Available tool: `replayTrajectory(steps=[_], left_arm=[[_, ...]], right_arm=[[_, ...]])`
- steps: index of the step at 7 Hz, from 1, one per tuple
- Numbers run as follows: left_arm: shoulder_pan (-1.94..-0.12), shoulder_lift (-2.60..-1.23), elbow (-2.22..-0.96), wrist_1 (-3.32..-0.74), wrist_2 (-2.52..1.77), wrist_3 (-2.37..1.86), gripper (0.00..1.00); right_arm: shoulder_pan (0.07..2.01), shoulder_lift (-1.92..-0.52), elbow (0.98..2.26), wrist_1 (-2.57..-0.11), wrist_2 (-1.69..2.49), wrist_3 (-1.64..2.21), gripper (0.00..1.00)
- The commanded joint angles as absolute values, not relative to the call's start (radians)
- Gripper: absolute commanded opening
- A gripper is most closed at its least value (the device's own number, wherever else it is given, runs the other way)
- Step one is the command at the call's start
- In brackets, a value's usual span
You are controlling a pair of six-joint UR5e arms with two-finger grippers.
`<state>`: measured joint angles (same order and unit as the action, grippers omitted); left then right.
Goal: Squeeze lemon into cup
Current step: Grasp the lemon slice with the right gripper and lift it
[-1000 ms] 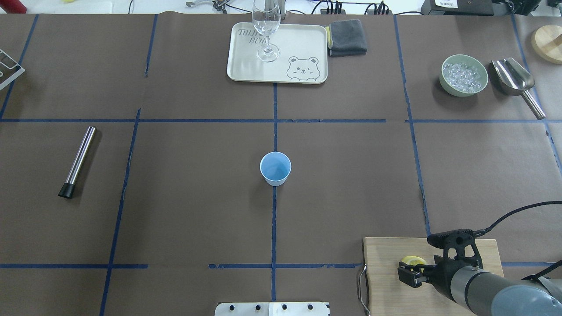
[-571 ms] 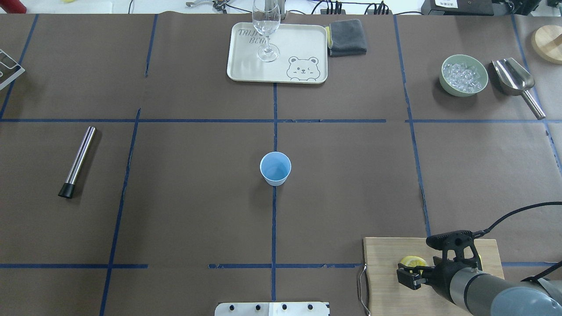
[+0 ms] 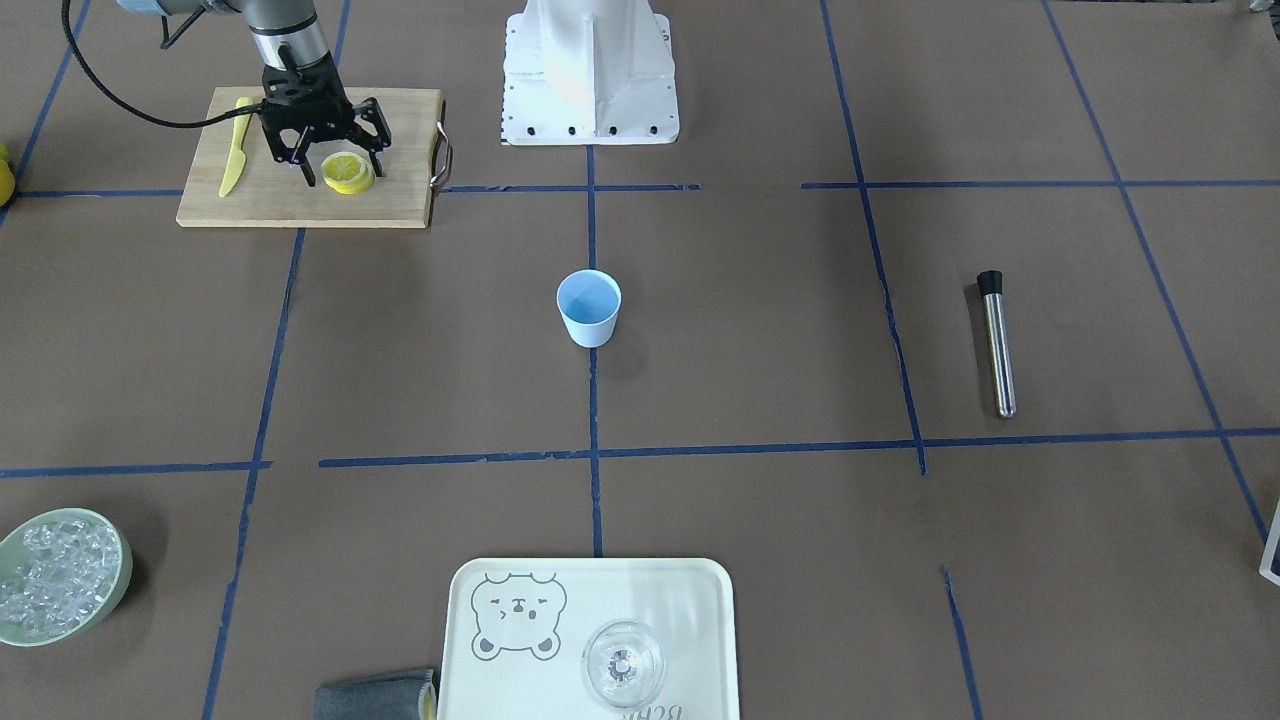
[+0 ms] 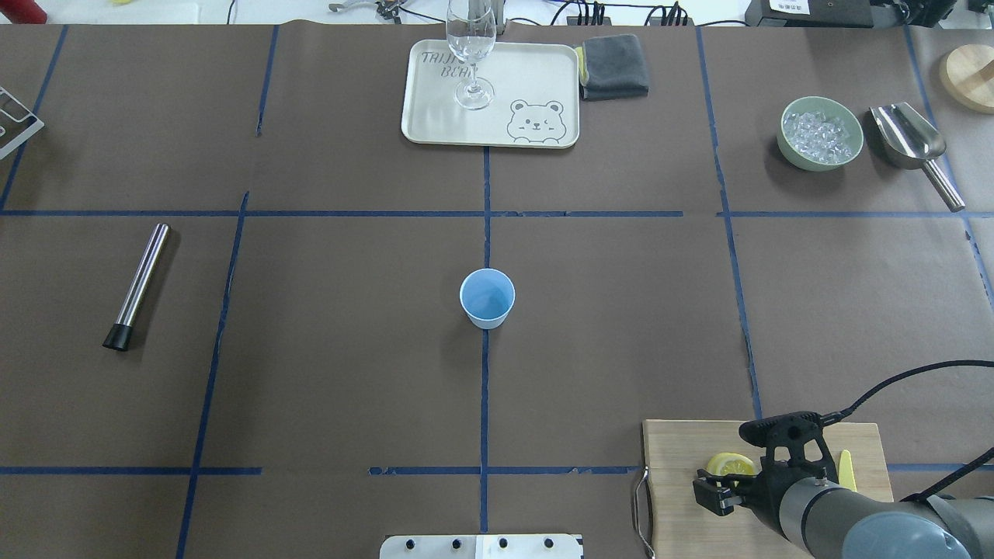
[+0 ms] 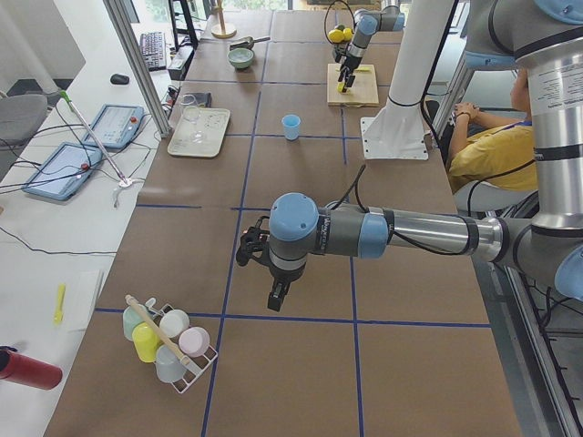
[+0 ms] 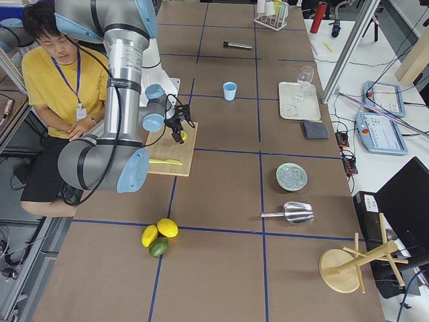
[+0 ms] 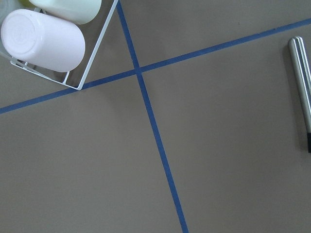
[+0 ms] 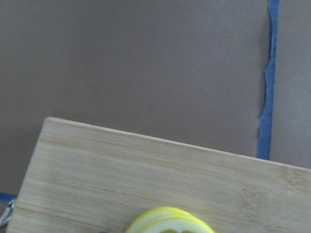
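I see offset yellow rims (image 8: pixel 163 214) at the edge of the lemon (image 3: pixel 348 173), so I expect it to rise as stacked layers that move together when I lift.
The lemon (image 3: pixel 348 172) is a thick round slice lying flat on the wooden cutting board (image 3: pixel 300 208). It also shows in the overhead view (image 4: pixel 730 464) and at the bottom edge of the right wrist view (image 8: pixel 170 224). My right gripper (image 3: pixel 343 176) points down over the slice, open, with one finger on each side of it. The light-blue cup (image 3: pixel 589 308) stands upright at the table's centre (image 4: pixel 487 298), far from the board. My left gripper (image 5: pixel 273 293) shows only in the exterior left view, hanging above bare table, and it is open.
A yellow plastic knife (image 3: pixel 235 150) lies on the board behind my right gripper. At the far side are a tray (image 4: pixel 536 85) with a clear glass (image 4: pixel 471 54), a grey cloth (image 4: pixel 613 66), a bowl of ice (image 4: pixel 821 133) and a scoop (image 4: pixel 908 140). A metal rod (image 4: pixel 140 283) lies on the left.
My right gripper has shifted a little left and toward the table's near edge, so more of the lemon slice and the knife's tip now show. The cup has not moved.
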<state>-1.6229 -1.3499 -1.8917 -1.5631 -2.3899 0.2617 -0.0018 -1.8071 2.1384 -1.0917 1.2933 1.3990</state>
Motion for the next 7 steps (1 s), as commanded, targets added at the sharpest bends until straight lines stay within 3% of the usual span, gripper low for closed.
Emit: replayTrajectory(steps=[1, 2, 4, 7], left_arm=[[-1.623, -1.350, -1.891, -1.563, -2.390, 0.261, 1.00], [-1.623, -1.350, -1.891, -1.563, -2.390, 0.261, 1.00], [-1.623, -1.350, -1.891, -1.563, -2.390, 0.261, 1.00], [-1.623, -1.350, -1.891, -1.563, -2.390, 0.261, 1.00]], right_arm=[[-0.003, -1.805, 2.138, -1.094, 1.293, 1.399, 0.90], [-0.002, -1.805, 2.143, -1.094, 1.296, 1.399, 0.71], [0.005, -1.805, 2.149, -1.094, 1.296, 1.399, 0.00], [0.017, -1.816, 2.196, -1.097, 1.298, 1.397, 0.00]])
